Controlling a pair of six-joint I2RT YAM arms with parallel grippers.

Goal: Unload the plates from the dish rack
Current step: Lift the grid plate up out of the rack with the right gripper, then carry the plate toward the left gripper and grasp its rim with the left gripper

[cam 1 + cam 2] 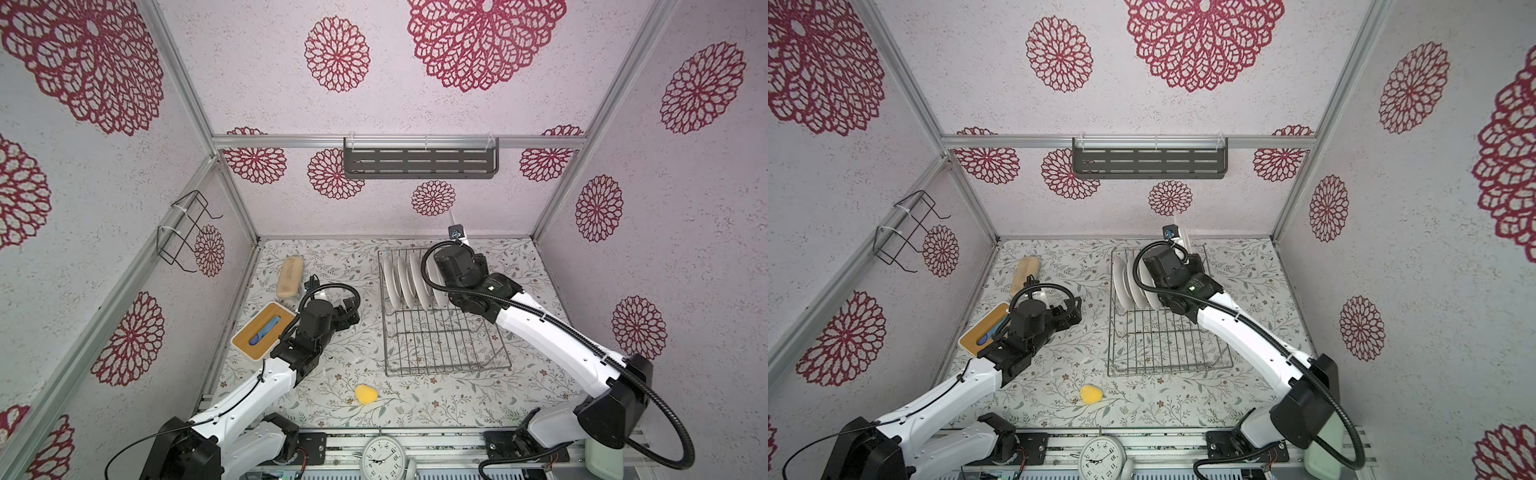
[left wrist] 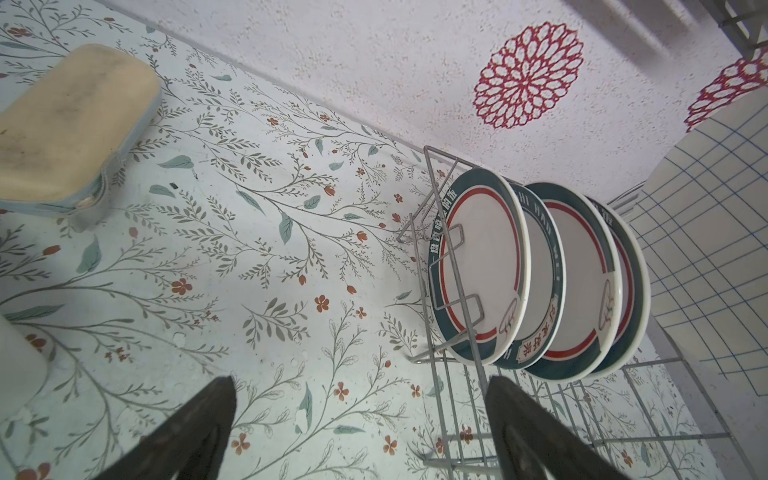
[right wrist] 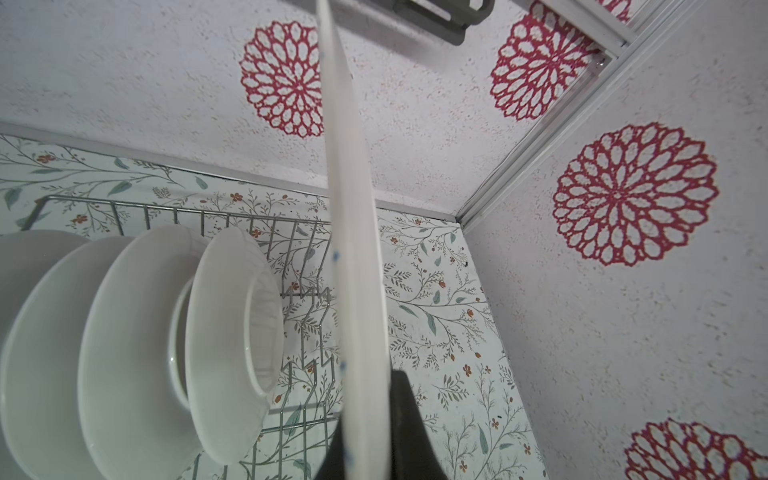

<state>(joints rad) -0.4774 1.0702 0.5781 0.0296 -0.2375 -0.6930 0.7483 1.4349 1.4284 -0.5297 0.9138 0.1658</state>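
Observation:
I need to turn the grid plate (image 1: 1183, 230) and hand it over, because my right gripper is holding it edge-on with its free rim (image 3: 324, 20) away from my left gripper.
The dish rack (image 1: 446, 345) (image 1: 1169, 345) lies on the table's right half. Several plates (image 1: 405, 282) (image 1: 1129, 286) stand upright in its far row. The left wrist view shows their dark green rims (image 2: 482, 266), the right wrist view their white backs (image 3: 137, 332). My right gripper (image 3: 365, 415) is shut on a larger plate with thin grid lines (image 3: 353, 249) (image 2: 715, 232). It holds this plate upright, edge-on, beside the row. The plate's top edge (image 1: 455, 220) pokes out past the wrist. My left gripper (image 2: 361, 386) (image 1: 349, 316) hangs open and empty left of the rack.
A beige pouch (image 1: 289, 277) and a wood-topped box (image 1: 262, 330) lie at the table's left. A yellow sponge (image 1: 365, 394) sits near the front. A dark slotted shelf (image 1: 419, 158) hangs on the back wall, a black wire holder (image 1: 185, 232) on the left wall. A clock (image 1: 382, 457) stands below the front edge.

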